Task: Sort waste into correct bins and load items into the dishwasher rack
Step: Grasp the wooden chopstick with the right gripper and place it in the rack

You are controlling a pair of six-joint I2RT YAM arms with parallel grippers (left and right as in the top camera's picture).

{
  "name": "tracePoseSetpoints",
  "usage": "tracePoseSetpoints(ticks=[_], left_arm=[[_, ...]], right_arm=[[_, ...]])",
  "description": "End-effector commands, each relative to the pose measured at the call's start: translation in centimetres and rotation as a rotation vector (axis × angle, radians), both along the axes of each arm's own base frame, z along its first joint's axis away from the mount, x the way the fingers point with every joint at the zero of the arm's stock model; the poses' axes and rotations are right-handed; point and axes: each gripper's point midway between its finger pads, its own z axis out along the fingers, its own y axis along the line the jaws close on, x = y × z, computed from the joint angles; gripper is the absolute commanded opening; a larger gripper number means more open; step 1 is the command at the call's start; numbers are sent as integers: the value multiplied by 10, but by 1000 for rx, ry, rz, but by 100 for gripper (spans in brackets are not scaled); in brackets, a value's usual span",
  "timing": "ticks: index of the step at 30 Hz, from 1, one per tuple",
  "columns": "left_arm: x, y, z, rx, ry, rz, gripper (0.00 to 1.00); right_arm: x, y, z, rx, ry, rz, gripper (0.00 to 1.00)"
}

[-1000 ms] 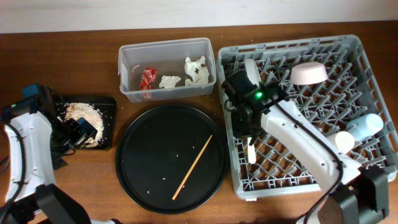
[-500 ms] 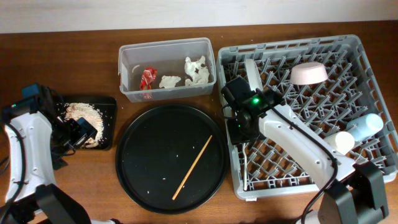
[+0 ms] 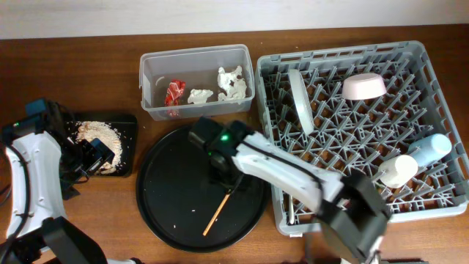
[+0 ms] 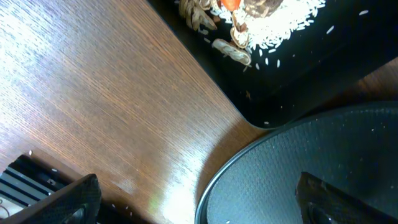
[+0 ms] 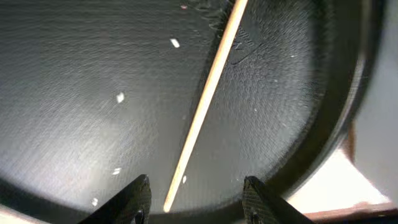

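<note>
My right gripper's open fingers are on either side of the wooden chopstick's narrow width (image 5: 185, 155), so I should keep going down until they reach the round tray (image 5: 208, 183) and close.
The wooden chopstick (image 3: 218, 213) lies on the big round black tray (image 3: 168, 191). My right gripper (image 3: 226, 180) hangs open just above its upper half. In the right wrist view the chopstick (image 5: 208, 93) runs down between the two open fingers (image 5: 199, 202). My left gripper (image 3: 95, 156) is open and empty at the shallow black tray (image 3: 126, 121), which holds rice crumbs (image 3: 97, 132). The clear tub (image 3: 196, 111) holds the red wrapper (image 3: 174, 92) and tissues (image 3: 231, 82). The grey rack (image 3: 344, 50) holds the plate (image 3: 299, 99), bowl (image 3: 364, 86), blue cup (image 3: 432, 147) and white cup (image 3: 396, 172).
In the left wrist view, rice, a bit of orange carrot (image 4: 230, 3) and brown scraps lie in the shallow black tray (image 4: 323, 56). The round tray's rim (image 4: 249, 162) is just below it, with bare wood to the left. Loose crumbs dot the round tray.
My right arm has swung left out of the rack and now sits over the round tray above the chopstick. The white fork stayed in the rack. The left arm has not moved.
</note>
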Motion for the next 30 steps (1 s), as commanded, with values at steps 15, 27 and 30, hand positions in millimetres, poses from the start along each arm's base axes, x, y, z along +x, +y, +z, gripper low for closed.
tracePoseSetpoints(ticks=[15, 27, 30], left_arm=[[-1, 2, 0, 6, 3, -10, 99], [0, 2, 0, 6, 2, -10, 99], [-1, 2, 0, 7, 2, -10, 99]], right_arm=[[-1, -6, -75, -133, 68, -113, 47], [-6, -11, -86, -136, 75, -103, 9], [-6, -11, -86, -132, 78, -88, 7]])
